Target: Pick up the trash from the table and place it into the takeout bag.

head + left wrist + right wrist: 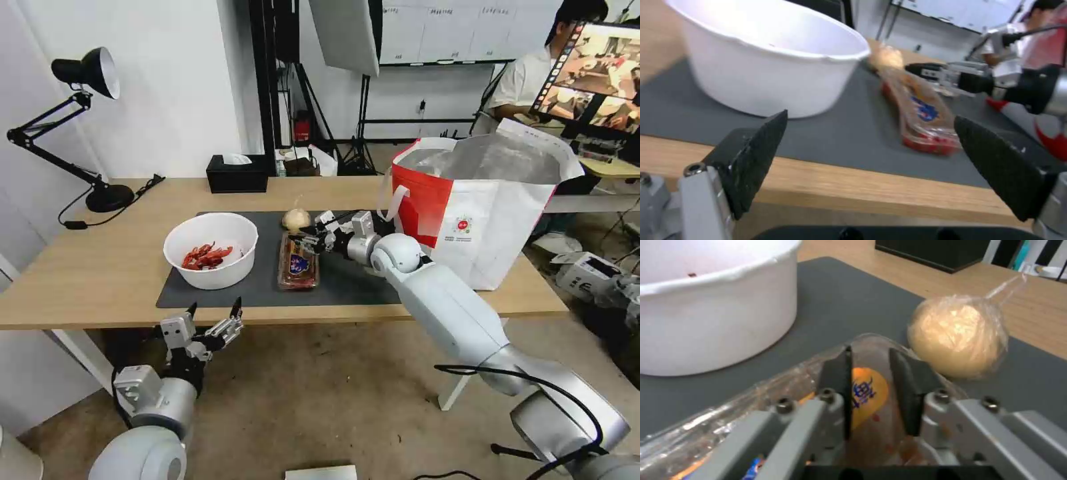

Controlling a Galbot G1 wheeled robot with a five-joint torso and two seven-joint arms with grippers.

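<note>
Both halves of the clear plastic tray (pixel 299 268) should come up together when the robot lifts the tray's edge, because the labelled lid lies closely over the red-stained base.
A white bowl (pixel 213 275) (pixel 773 66) (pixel 706 306) with red crayfish shells stands on the left of the dark mat (pixel 267 293). The clear plastic tray (pixel 298 267) (pixel 920 113) (pixel 729 420) lies beside it. My right gripper (pixel 307 241) (pixel 869 351) is at the tray's far end, its fingers closing over the tray's lid. A small knotted beige bag (pixel 296 219) (pixel 958 340) rests just behind. The red-and-white takeout bag (pixel 480 220) stands open at the table's right. My left gripper (pixel 215 312) (pixel 870 116) hangs open just in front of the table's (pixel 87 267) edge.
A black tissue box (pixel 237 175) sits at the table's back edge. A black desk lamp (pixel 100 193) with its cable stands at the back left. Bare wood lies left of the mat.
</note>
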